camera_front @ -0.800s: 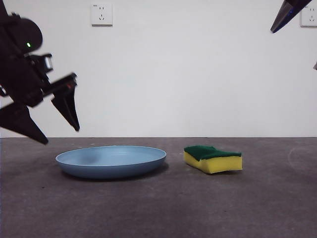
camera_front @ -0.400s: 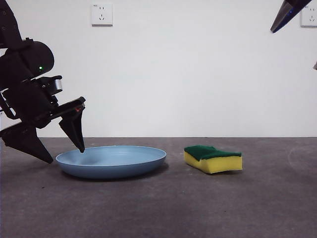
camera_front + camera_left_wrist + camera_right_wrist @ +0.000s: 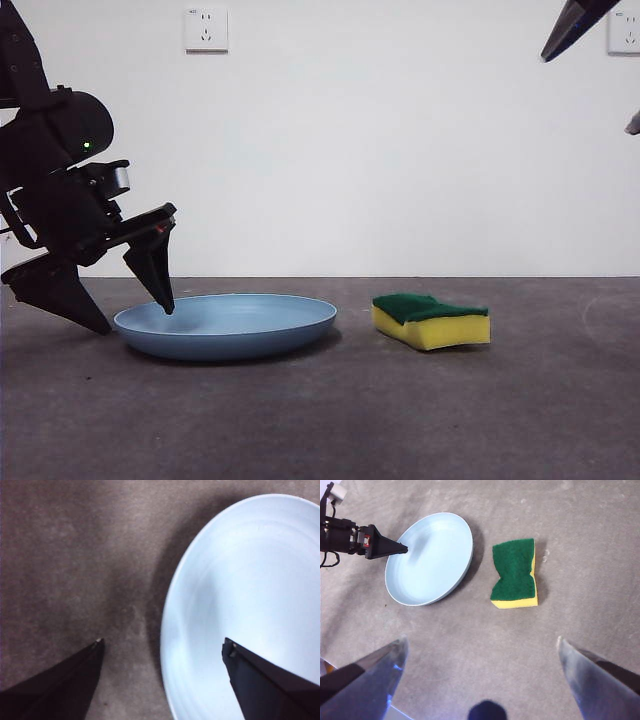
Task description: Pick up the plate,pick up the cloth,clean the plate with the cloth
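I expect the light-blue plate (image 3: 228,326) to tip when I lift it, with its opposite edge staying down, because my left gripper straddles the plate's rim (image 3: 126,315) far from the plate's middle.
The light-blue plate (image 3: 225,324) lies flat on the grey table. It also shows in the left wrist view (image 3: 250,600) and the right wrist view (image 3: 430,559). My left gripper (image 3: 130,315) is open and straddles the plate's left rim, one jaw inside the plate, one outside on the table; the left wrist view (image 3: 162,647) shows the same. The yellow sponge with a green top (image 3: 431,319) lies to the right of the plate, also in the right wrist view (image 3: 515,573). My right gripper (image 3: 480,642) is open, high above the table.
Two wall sockets (image 3: 205,29) sit on the white wall behind. The grey table (image 3: 400,420) stretches in front of the plate and the sponge. The right arm shows only as a dark tip (image 3: 572,25) at the top right corner.
My left gripper has come down and to the right from above the table's left side, and its jaws now stand on either side of the plate's left rim. The plate and sponge have not moved.
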Motion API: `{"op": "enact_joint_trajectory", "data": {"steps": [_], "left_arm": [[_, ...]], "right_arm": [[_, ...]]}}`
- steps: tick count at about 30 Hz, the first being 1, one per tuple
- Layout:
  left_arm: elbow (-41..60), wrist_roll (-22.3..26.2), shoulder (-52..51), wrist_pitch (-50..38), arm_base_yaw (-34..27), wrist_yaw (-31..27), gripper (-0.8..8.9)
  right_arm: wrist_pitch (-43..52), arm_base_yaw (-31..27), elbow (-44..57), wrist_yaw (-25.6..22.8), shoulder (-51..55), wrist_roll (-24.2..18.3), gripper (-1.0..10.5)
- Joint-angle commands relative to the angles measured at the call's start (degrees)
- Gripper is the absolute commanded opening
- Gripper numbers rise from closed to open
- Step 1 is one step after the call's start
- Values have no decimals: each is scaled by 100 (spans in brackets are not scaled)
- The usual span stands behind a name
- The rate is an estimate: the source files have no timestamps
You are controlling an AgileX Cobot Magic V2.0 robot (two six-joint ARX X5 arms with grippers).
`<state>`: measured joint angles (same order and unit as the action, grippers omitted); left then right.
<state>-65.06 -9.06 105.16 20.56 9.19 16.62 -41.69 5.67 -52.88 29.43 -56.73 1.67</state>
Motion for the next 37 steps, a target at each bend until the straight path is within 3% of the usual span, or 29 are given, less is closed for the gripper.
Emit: {"op": "enact_joint_trajectory", "data": {"steps": [1,3,5,11,20,37], "left_arm": [[48,7,157,-39,74,0,290],[48,28,157,-66,103,4,97],[48,68,157,-136,138,11,-22],[37,184,129,-249,173,2,-8],[17,332,-483,79,173,-85,-8],[13,780,-2957,1687,173,-197,-8]], "right_arm": [[52,7,-22,7,-2,-17,501],[52,7,-22,7,-2,-11,501],[55,9,-22,7,-2,-9,501],[195,9,-22,-13,-28,-7,500],[570,289,-267,-516,-415,-63,424],[590,1751,-1985,-2426,-3333,-785,409]]}}
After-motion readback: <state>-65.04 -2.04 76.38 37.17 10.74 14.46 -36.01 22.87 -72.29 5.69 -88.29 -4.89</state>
